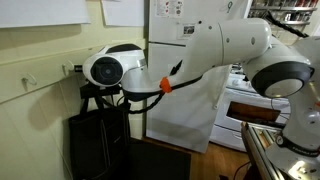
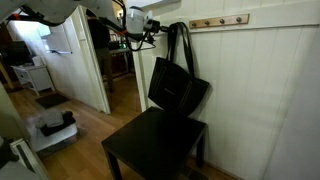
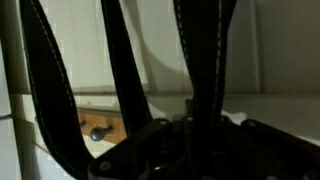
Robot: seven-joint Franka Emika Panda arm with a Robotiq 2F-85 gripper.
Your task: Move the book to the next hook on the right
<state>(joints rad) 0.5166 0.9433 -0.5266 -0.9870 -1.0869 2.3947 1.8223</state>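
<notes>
The black straps (image 2: 172, 36) in my gripper hang too low and short of the wooden rail, so next I lift them and bring them toward the rail's nearest knob (image 3: 97, 133).
The "book" is a large black soft tote bag (image 2: 178, 88) that hangs by its long straps (image 2: 178, 40) against the white panelled wall, just left of the wooden hook rail (image 2: 220, 20). It also shows in an exterior view (image 1: 95, 140) at the lower left. My gripper (image 2: 150, 38) is up at the straps, and its dark body is in an exterior view (image 1: 105, 98) below the white wrist. In the wrist view a black strap (image 3: 205, 60) runs down between the dark fingers (image 3: 195, 135), which are closed on it. A metal hook (image 3: 97, 131) on the rail shows behind.
A black square table (image 2: 150, 150) stands under the bag. A white fridge (image 1: 180, 90) and a stove (image 1: 245, 110) stand behind the arm. An open doorway (image 2: 120, 60) and a white door (image 2: 70, 60) lie past the bag.
</notes>
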